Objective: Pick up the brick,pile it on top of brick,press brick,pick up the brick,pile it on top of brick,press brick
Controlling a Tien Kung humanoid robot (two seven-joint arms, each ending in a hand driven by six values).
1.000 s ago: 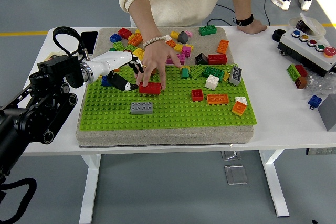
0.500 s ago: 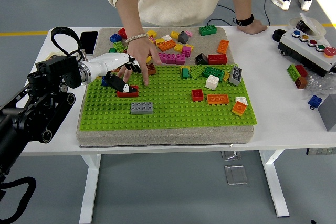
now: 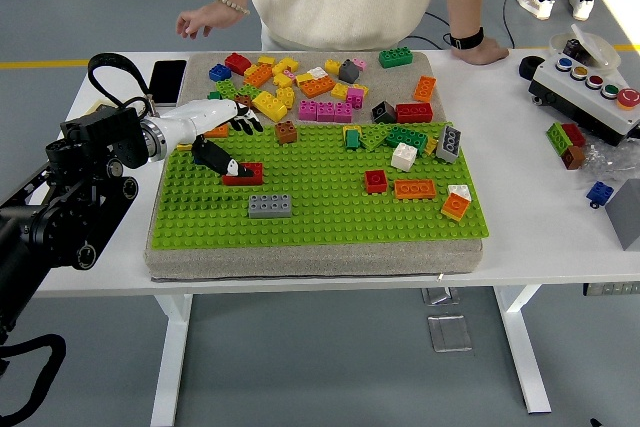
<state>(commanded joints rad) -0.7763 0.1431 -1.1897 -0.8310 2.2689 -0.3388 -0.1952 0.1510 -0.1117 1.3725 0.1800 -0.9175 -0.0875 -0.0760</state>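
The grey brick's studded top [image 3: 270,201] matches the red brick [image 3: 245,175] in length, so I expect the red brick to cover it end to end when I pile it there.
A red brick [image 3: 243,175] lies on the green baseplate [image 3: 330,212] at its left side. My left hand [image 3: 238,145], white with black fingertips, hovers just left of and above it. Its fingers are spread and hold nothing, and the thumb tip is over the brick. A grey brick [image 3: 270,206] sits on the plate a little nearer and to the right. The person's hand [image 3: 205,19] is raised off the table at the top left. My right arm is out of view.
Several loose bricks [image 3: 300,82] lie along the plate's back edge, and more are scattered at mid-right [image 3: 414,188]. A phone [image 3: 168,80] lies at the back left. A button box [image 3: 588,85] and a few bricks [image 3: 566,140] are on the right. The person's other hand [image 3: 478,48] rests on the table's far edge.
The person's hand slid the red brick left to beside my left hand, then let go and withdrew to the top left. My left hand shifted slightly left.
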